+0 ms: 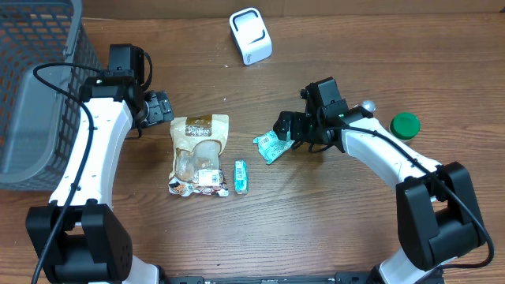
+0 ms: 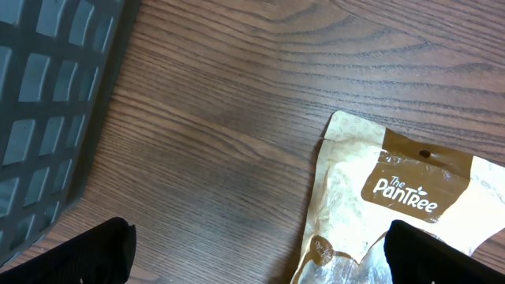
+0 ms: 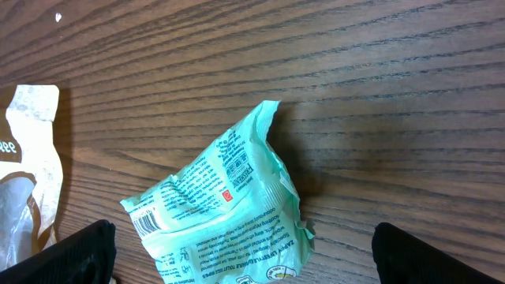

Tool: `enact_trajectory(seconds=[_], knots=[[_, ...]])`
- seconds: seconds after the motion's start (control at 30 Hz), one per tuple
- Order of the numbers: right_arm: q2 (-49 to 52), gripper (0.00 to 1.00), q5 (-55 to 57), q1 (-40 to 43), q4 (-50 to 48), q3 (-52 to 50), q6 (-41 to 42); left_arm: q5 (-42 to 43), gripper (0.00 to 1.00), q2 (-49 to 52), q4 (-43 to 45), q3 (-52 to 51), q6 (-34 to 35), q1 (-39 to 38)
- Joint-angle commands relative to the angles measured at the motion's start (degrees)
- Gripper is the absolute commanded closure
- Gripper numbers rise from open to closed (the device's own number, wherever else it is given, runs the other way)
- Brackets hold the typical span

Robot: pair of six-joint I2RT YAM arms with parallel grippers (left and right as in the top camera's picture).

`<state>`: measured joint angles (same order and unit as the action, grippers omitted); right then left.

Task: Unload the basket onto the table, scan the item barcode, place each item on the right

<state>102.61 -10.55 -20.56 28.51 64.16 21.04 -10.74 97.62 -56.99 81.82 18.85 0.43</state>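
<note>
The mint-green wipes packet (image 3: 241,209) is crumpled under my right gripper, so my left gripper should keep its barcode end (image 1: 259,143) in place while my right gripper smooths the packet flat.
A mint-green wipes packet (image 1: 271,146) lies crumpled on the wooden table, its barcode (image 3: 144,223) facing up near one corner. My right gripper (image 1: 286,126) hovers over it, open, and the packet (image 3: 221,213) sits between the wide-spread fingers (image 3: 430,252) untouched. A white barcode scanner (image 1: 251,35) stands at the back centre. A tan PanTree snack pouch (image 1: 199,154) lies left of centre. My left gripper (image 1: 162,108) is open just left of the pouch; in the left wrist view the left gripper (image 2: 260,256) has one finger over the pouch (image 2: 410,189).
A grey mesh basket (image 1: 35,87) fills the far left; its wall (image 2: 47,95) is close to my left gripper. A small green packet (image 1: 241,177) lies beside the pouch. A green round lid (image 1: 405,124) sits at the right.
</note>
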Motion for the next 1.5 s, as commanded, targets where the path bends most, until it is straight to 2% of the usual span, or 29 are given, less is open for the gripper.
enact_trajectory(seconds=[0.0, 0.3, 0.37, 0.47, 0.5, 0.53, 0.57, 0.6, 0.63, 0.87, 1.17, 1.27, 1.47], knots=[[-0.3, 0.0, 0.0, 0.1, -0.2, -0.1, 0.2, -0.2, 0.01, -0.2, 0.3, 0.8, -1.1, -0.1], [-0.2, 0.0, 0.0, 0.1, -0.2, -0.1, 0.2, 0.9, 0.0, -0.2, 2.4, 0.8, 0.1, -0.1], [-0.3, 0.0, 0.0, 0.1, -0.2, -0.1, 0.2, 5.3, 0.0, -0.2, 3.2, 0.8, 0.0, -0.1], [-0.3, 0.0, 0.0, 0.1, -0.2, -0.1, 0.2, 17.7, 0.01, -0.2, 2.3, 0.8, 0.0, -0.1], [-0.3, 0.0, 0.0, 0.1, -0.2, -0.1, 0.2, 19.4, 0.04, -0.2, 2.3, 0.8, 0.0, -0.1], [-0.2, 0.0, 0.0, 0.1, -0.2, -0.1, 0.2, 21.7, 0.32, -0.2, 1.9, 0.8, -0.1, -0.1], [-0.2, 0.0, 0.0, 0.1, -0.2, -0.1, 0.2, 23.8, 0.68, -0.2, 1.2, 0.8, 0.0, -0.1], [-0.2, 0.0, 0.0, 0.1, -0.2, -0.1, 0.2, 25.5, 0.88, -0.2, 0.5, 0.8, 0.0, -0.2], [-0.3, 0.0, 0.0, 0.1, -0.2, -0.1, 0.2, 27.1, 0.96, -0.2, -0.4, 0.7, 0.0, -0.3], [-0.2, 0.0, 0.0, 0.1, -0.2, -0.1, 0.2, 29.7, 0.96, -0.2, -2.1, -0.5, 0.0, -6.0], [-0.3, 0.0, -0.2, 0.1, -0.2, -0.1, 0.2, 29.6, 0.96, 2.2, 6.8, -0.6, 0.1, -17.0], [-0.2, 0.0, -0.2, 0.0, -0.2, -0.1, 0.2, 28.2, 0.96, 4.8, 10.0, -0.6, 3.0, -19.3], [-0.3, 0.0, -3.1, 0.0, 0.7, -0.1, 0.2, 32.5, 0.96, 11.8, 17.1, -0.6, 3.0, -22.3]])
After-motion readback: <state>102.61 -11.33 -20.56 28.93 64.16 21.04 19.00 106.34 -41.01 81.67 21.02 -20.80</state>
